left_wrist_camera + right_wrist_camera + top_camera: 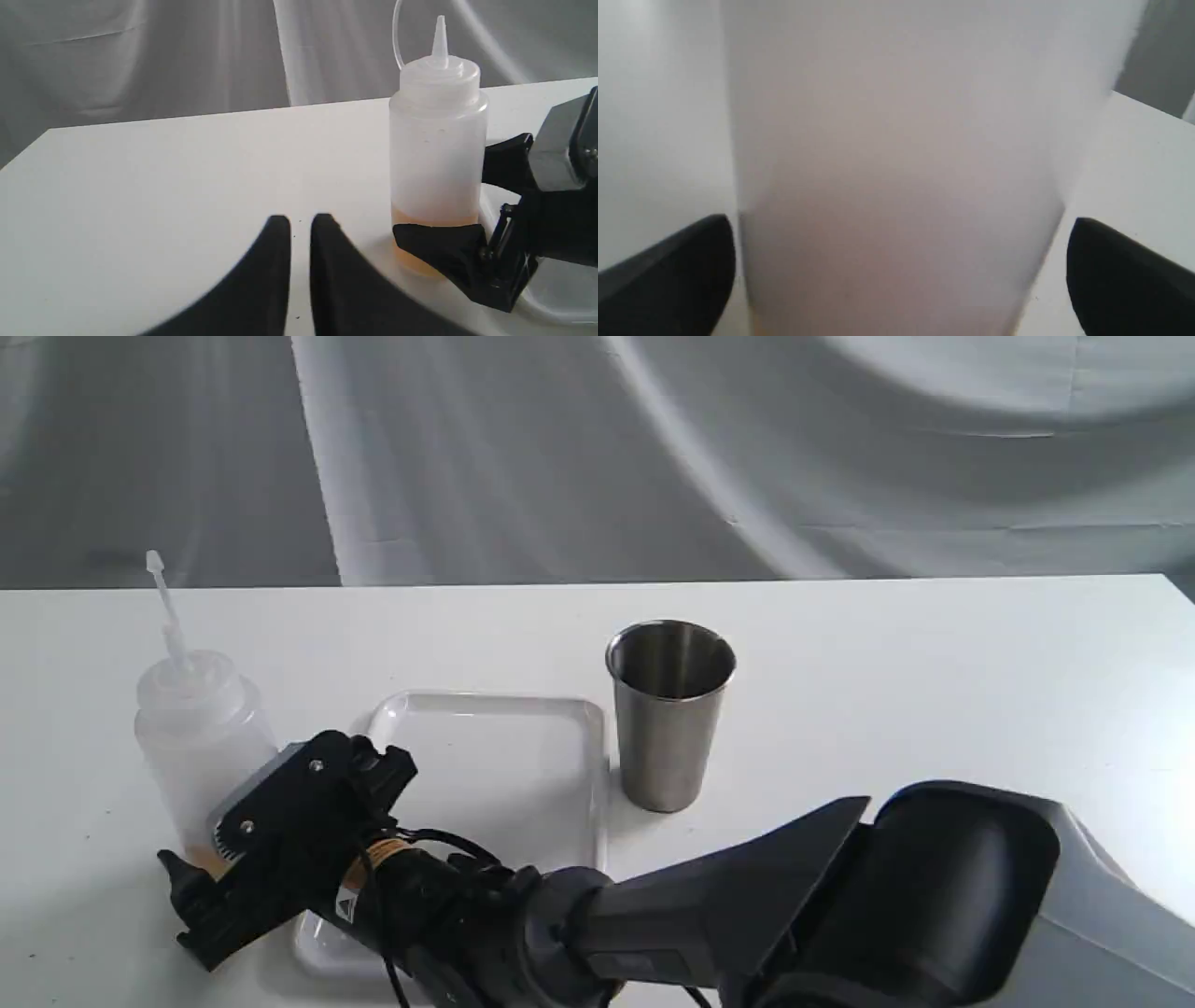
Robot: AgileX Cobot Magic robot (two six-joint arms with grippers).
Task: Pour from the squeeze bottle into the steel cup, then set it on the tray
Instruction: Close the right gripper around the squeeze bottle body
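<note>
The thin strap (164, 599) is standing up next to the nozzle, so its cap (155, 561) will stick out away from the nozzle when I tilt the squeeze bottle.
The squeeze bottle (201, 728) stands upright on the table at the left, with a little amber liquid at its bottom (437, 154). My right gripper (207, 859) reaches across from the right and stands open around the bottle's lower part. In the right wrist view its black fingers (682, 261) flank the whitish bottle wall (896, 186) with thin gaps on both sides. The steel cup (669, 709) stands upright right of the white tray (504, 775). My left gripper (301, 224) is shut and empty, raised well clear of the table, left of the bottle.
The right arm's wrist and cables lie over the tray's near part. A grey cloth backdrop hangs behind the white table's far edge (840, 579). Bare tabletop extends right of the cup.
</note>
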